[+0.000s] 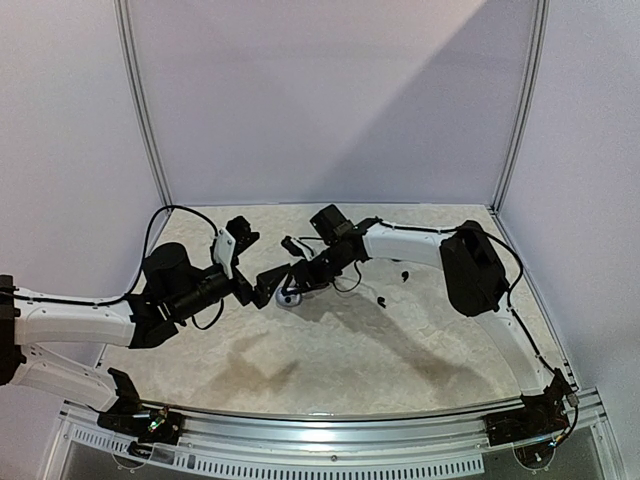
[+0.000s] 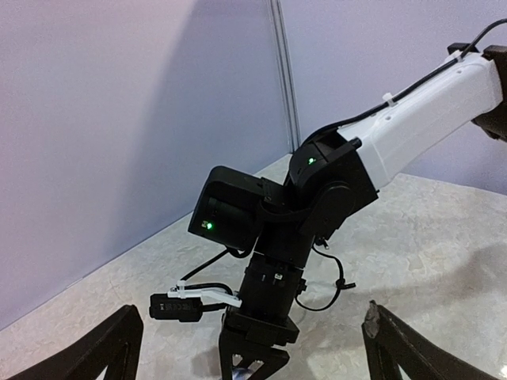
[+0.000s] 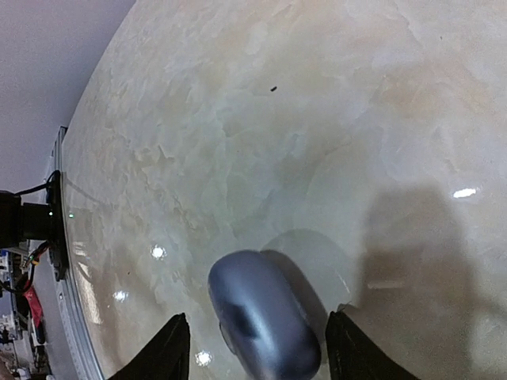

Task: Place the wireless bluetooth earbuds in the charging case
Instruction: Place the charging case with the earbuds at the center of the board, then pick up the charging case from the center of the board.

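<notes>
My right gripper straddles the bluish-silver charging case (image 1: 289, 299), but the earbuds are black. Next, I back off and bring my left gripper the black case.
A bluish-silver rounded charging case (image 3: 261, 317) rests on the marble tabletop. My right gripper (image 3: 255, 317) points down over it, open, one finger on each side with a gap to the case. A pale round shape (image 3: 321, 253) sits just behind the case; I cannot tell whether it is the lid. From above, the case (image 1: 289, 299) shows under the right gripper (image 1: 293, 288). Two tiny black bits (image 1: 404, 272) (image 1: 382, 301), possibly earbuds, lie to the right. My left gripper (image 2: 253, 348) is wide open and empty, facing the right gripper from the left (image 1: 265, 287).
The two wrists nearly meet at the table's middle. The right arm's elbow (image 1: 472, 268) hangs over the right side. Pale walls and metal posts (image 1: 143, 110) close the back and sides. The front rail (image 1: 330, 420) runs along the near edge.
</notes>
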